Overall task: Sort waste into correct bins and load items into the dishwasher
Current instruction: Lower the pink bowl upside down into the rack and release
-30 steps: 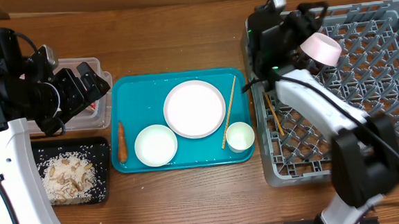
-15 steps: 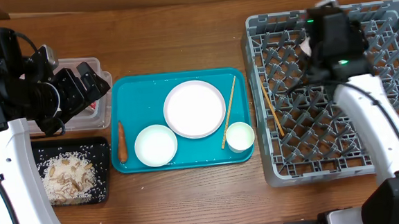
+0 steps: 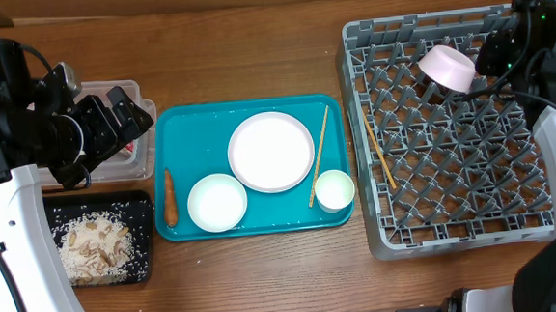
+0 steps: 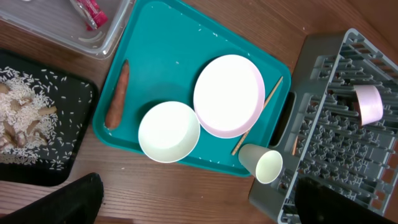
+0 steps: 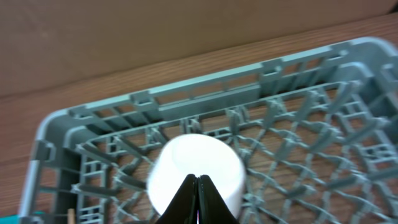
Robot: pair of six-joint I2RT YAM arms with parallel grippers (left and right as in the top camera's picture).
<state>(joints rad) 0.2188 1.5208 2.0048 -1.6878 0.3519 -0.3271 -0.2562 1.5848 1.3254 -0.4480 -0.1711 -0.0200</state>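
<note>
The pinkish-white bowl (image 3: 446, 68) is tilted on the rack's back wires. Next, my right gripper pushes the bowl's side (image 3: 467, 75) with closed fingers to settle it before going to get the white bowl.
A pinkish-white bowl (image 3: 447, 66) lies tilted on the pegs at the back of the grey dishwasher rack (image 3: 457, 234). My right gripper (image 3: 492, 58) hovers just right of it, shut and empty; in its own view the closed fingertips (image 5: 198, 186) overlap the bowl (image 5: 196, 158). One chopstick (image 3: 381, 157) lies in the rack. On the teal tray (image 3: 189, 123) sit the plate (image 3: 271, 152), a white bowl (image 3: 217, 201), the cup (image 3: 334, 190) and another chopstick (image 3: 318, 153). My left gripper (image 3: 126, 117) stands open over the clear tub (image 3: 129, 167), which holds the red wrapper (image 4: 87, 11).
The black tray (image 3: 144, 208) at front left holds rice scraps (image 3: 95, 247). An orange carrot-like stick (image 3: 169, 196) lies along the teal tray's left side. Bare wooden table runs behind and in front of the tray.
My right arm has swung from the rack's left side across to its back right corner and its jaws have closed. The bowl in the rack stayed put. The left arm has not moved.
</note>
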